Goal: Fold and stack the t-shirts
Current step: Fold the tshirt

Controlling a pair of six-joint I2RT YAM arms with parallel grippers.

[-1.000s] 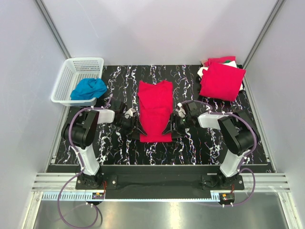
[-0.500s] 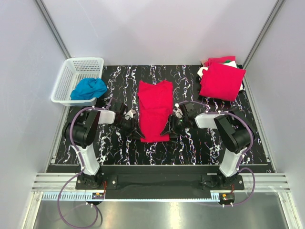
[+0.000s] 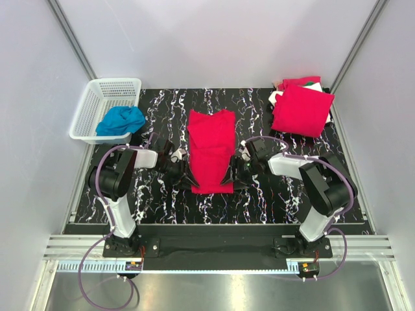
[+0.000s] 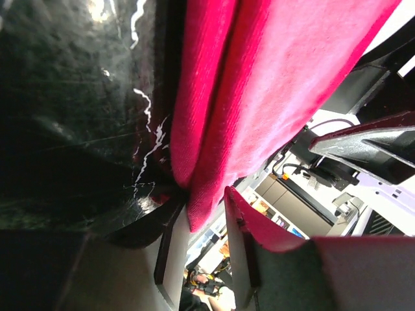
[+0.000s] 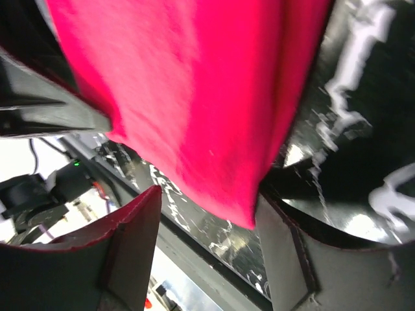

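Note:
The red t-shirt's near corner (image 5: pixel 241 215) is off-centre in my open right gripper. I should move the gripper's fingers around the folded layers (image 5: pixel 264 159) before I close them.
A red t-shirt (image 3: pixel 211 146) lies folded into a long strip in the middle of the black marbled table (image 3: pixel 272 194). My left gripper (image 3: pixel 190 180) is open at the shirt's near left corner. In the left wrist view the red shirt edge (image 4: pixel 272 84) hangs between its open fingers (image 4: pixel 170 253). My right gripper (image 3: pixel 228 179) is open at the near right corner. In the right wrist view the shirt corner (image 5: pixel 194 84) sits between its fingers (image 5: pixel 288 259), against the right-hand one. A stack of folded red t-shirts (image 3: pixel 301 110) lies at the back right, with white and green (image 3: pixel 316 84) showing behind it.
A white plastic basket (image 3: pixel 91 107) holding a blue cloth (image 3: pixel 121 120) stands at the back left, partly off the table. Grey walls close in the sides and the back. Both arms lie low over the table on either side of the shirt.
Both grippers have stayed close to the shirt's near corners, and the fabric edge lies between their jaws. The shirt itself has not moved, apart from a small shift of its near right corner.

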